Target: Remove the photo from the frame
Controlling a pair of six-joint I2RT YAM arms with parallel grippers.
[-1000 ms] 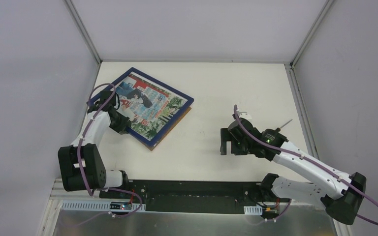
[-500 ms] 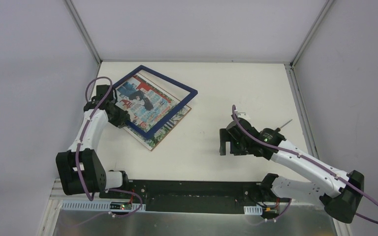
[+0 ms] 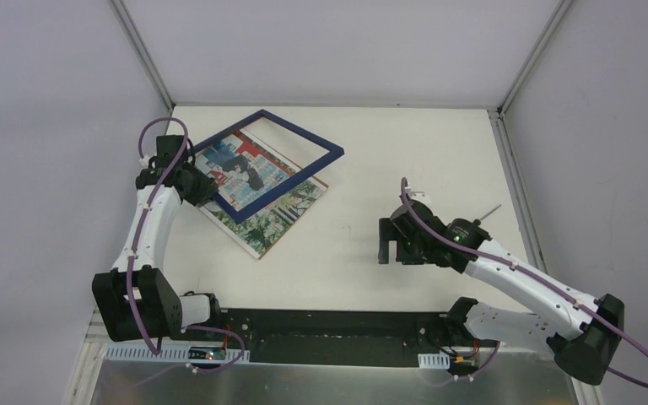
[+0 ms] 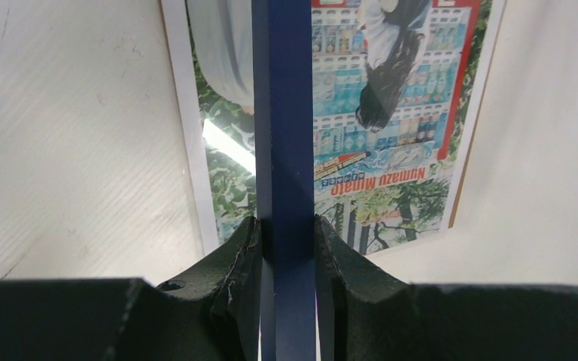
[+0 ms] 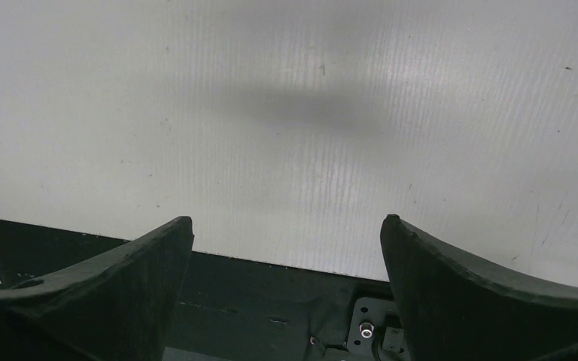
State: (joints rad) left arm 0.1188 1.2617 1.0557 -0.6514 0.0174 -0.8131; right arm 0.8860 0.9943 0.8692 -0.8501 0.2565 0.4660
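Next, my right gripper grabs the frame's opposite bar [image 3: 302, 132] and pulls the frame clear of the photo, because the frame in my left gripper is hanging across the photo.
The frame [image 3: 302, 132], an empty navy-blue border, hangs tilted above the table at the back left. My left gripper [image 3: 206, 189] is shut on its left bar. In the left wrist view that bar [image 4: 284, 113] runs straight up between the two black fingers [image 4: 287, 226]. The photo [image 3: 270, 221], a colourful collage with a white border, lies flat on the table below the frame and shows through its opening [image 4: 391, 113]. My right gripper [image 3: 386, 245] hovers over bare table right of centre, open with nothing between its fingers [image 5: 286, 226].
A brown backing board lies under the photo, showing only as a thin edge [image 4: 457, 197]. A small thin pin-like object [image 3: 491, 210] lies near the table's right edge. White walls close in three sides. The black base rail [image 5: 271, 301] runs along the near edge.
My left gripper has lifted the frame off the photo and carried it up toward the back. The photo and board stayed on the table. The right arm has barely moved.
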